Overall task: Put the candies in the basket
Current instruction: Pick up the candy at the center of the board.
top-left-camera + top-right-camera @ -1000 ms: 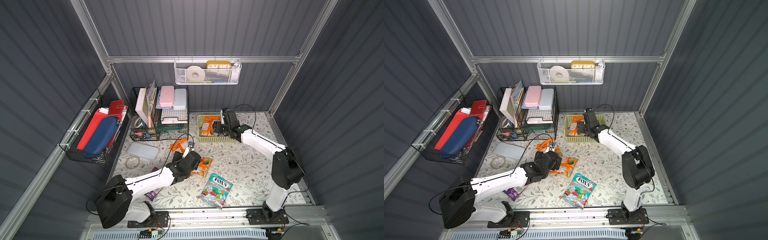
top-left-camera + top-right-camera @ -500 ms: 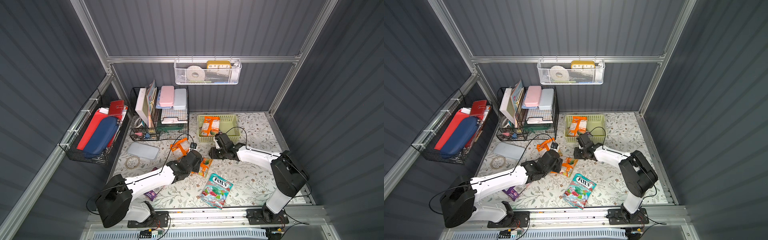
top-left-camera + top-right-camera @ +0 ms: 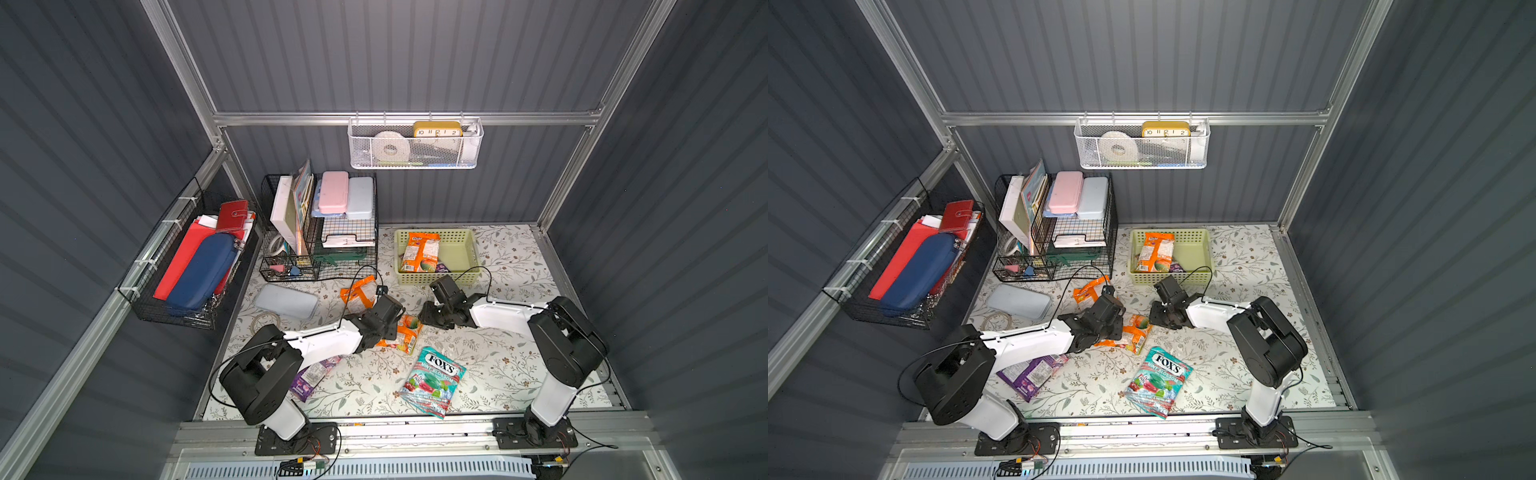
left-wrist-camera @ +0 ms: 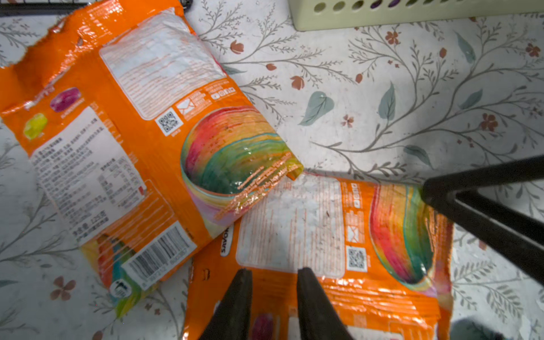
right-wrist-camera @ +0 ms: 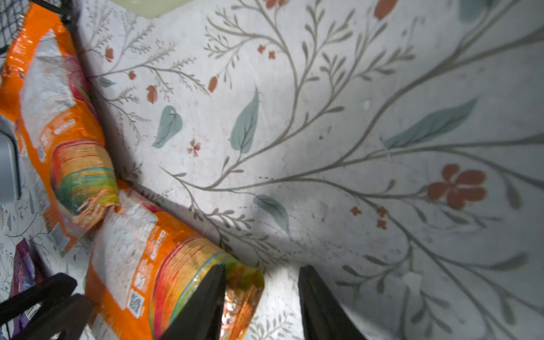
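My left gripper has the nearer orange bag by a fold, so my right gripper should grab its rainbow end before my left gripper opens and moves away.
Two orange candy bags lie overlapping on the floral table. My left gripper is shut on a fold of the nearer orange bag. The other orange bag rests partly on top of it. My right gripper stands open at the same bag's rainbow end, one finger over the edge and one over bare table. A teal FOX'S bag lies near the front. A purple bag lies partly under my left arm. The pale green basket holds an orange bag and a purple one.
A black wire organizer stands at the back left, with a pale blue case and a tape roll on the table before it. A black wire basket hangs on the left wall and a white mesh basket on the back wall.
My right arm came away from the basket and dropped to the table beside the orange bags. My left gripper closed on the nearer orange bag.
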`<state>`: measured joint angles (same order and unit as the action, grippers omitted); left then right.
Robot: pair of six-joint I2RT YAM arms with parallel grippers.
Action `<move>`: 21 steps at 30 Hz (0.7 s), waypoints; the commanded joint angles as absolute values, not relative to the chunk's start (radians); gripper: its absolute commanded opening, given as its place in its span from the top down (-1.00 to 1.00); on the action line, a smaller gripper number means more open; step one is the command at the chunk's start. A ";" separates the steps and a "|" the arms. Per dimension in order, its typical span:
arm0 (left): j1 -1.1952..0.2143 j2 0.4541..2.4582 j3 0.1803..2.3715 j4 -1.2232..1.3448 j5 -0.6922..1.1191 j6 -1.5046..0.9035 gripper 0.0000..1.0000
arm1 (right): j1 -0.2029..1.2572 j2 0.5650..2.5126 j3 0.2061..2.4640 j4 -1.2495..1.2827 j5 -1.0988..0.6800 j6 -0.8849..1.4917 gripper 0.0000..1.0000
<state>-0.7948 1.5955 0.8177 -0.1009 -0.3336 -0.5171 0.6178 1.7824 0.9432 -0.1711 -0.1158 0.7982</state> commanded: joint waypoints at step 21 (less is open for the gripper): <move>-0.788 1.641 0.749 -0.072 -0.294 -0.572 0.43 | 0.639 1.757 0.838 0.150 -0.228 0.936 1.00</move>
<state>-0.7891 1.6260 0.7765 -0.0231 -0.3138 -0.5526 0.6289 1.7954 0.8539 0.0765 -0.1951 0.9241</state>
